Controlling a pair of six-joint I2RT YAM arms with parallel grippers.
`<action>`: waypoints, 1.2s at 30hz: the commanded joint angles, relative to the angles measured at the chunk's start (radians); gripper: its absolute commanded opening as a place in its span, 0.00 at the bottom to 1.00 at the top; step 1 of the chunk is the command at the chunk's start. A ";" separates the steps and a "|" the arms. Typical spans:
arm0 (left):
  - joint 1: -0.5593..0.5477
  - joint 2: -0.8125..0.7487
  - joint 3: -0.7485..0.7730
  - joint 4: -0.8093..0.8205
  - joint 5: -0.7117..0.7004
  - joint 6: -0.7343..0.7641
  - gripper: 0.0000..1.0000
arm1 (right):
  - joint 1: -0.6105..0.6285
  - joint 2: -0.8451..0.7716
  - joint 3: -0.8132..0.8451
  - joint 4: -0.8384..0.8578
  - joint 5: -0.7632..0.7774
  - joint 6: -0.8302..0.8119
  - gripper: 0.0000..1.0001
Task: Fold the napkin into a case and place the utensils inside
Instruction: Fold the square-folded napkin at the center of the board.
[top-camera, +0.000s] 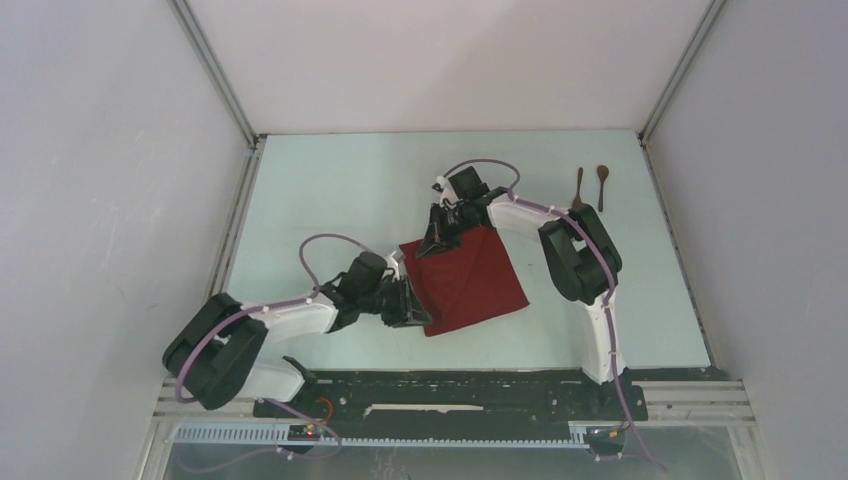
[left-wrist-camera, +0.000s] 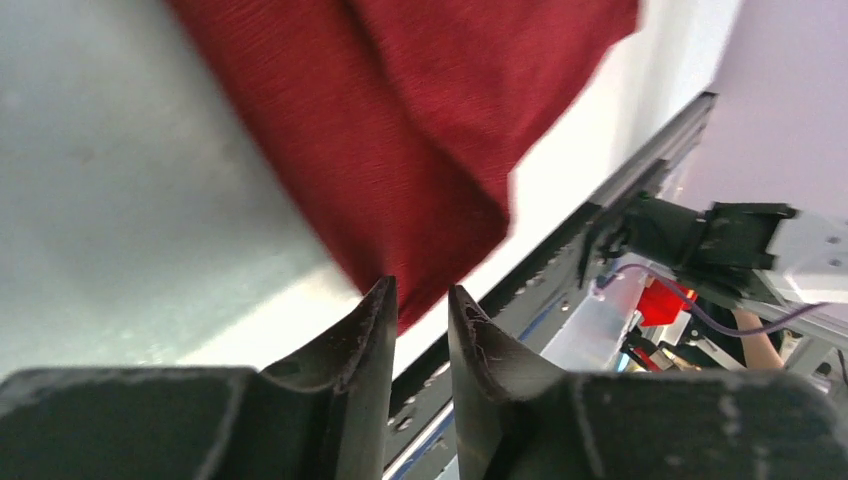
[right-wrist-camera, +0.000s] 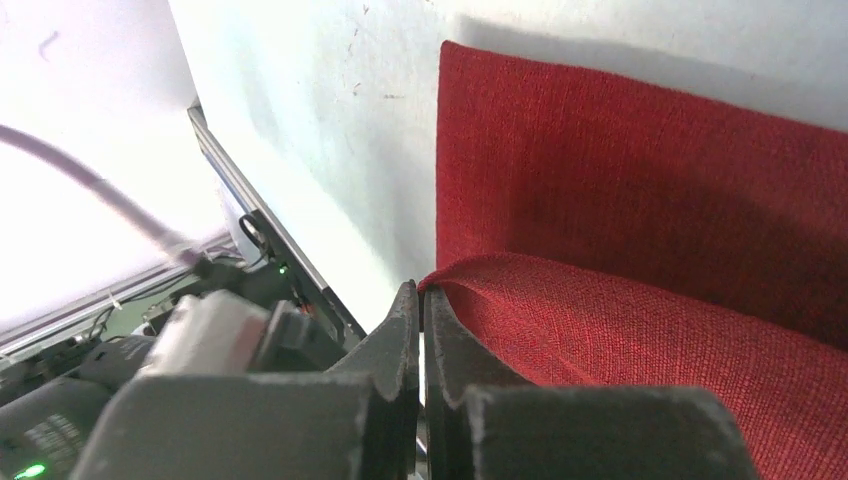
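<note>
I keep pulling the napkin's raised fold, which my right gripper holds aligned with the bottom layer's side edge (right-wrist-camera: 440, 170), until it nears the bottom layer's far corner (top-camera: 403, 247).
The dark red napkin (top-camera: 475, 275) lies on the table, folded over into a tilted oblong. My right gripper (top-camera: 437, 240) is at its far left corner. In the right wrist view the jaws (right-wrist-camera: 421, 290) are shut on a raised fold of the napkin (right-wrist-camera: 640, 200). My left gripper (top-camera: 415, 305) is at the near left corner. In the left wrist view its jaws (left-wrist-camera: 420, 292) stand a little apart, with the napkin's corner (left-wrist-camera: 400, 120) just past the tips and not gripped. The small wooden fork (top-camera: 578, 188) and spoon (top-camera: 602, 186) lie side by side at the far right.
The pale table (top-camera: 330, 200) is walled by white panels on the left, back and right. A black base rail (top-camera: 450, 385) runs along the near edge. The right arm's elbow (top-camera: 580, 255) stands between the napkin and the utensils.
</note>
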 joint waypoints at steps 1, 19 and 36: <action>-0.006 0.066 -0.030 0.052 0.007 -0.006 0.29 | 0.009 0.046 0.058 0.029 -0.018 0.028 0.00; -0.007 0.080 -0.057 0.054 -0.005 -0.027 0.20 | 0.009 0.099 0.111 0.088 -0.013 0.088 0.00; -0.006 0.144 -0.083 0.132 0.021 -0.064 0.13 | 0.014 0.153 0.174 0.089 -0.050 0.094 0.00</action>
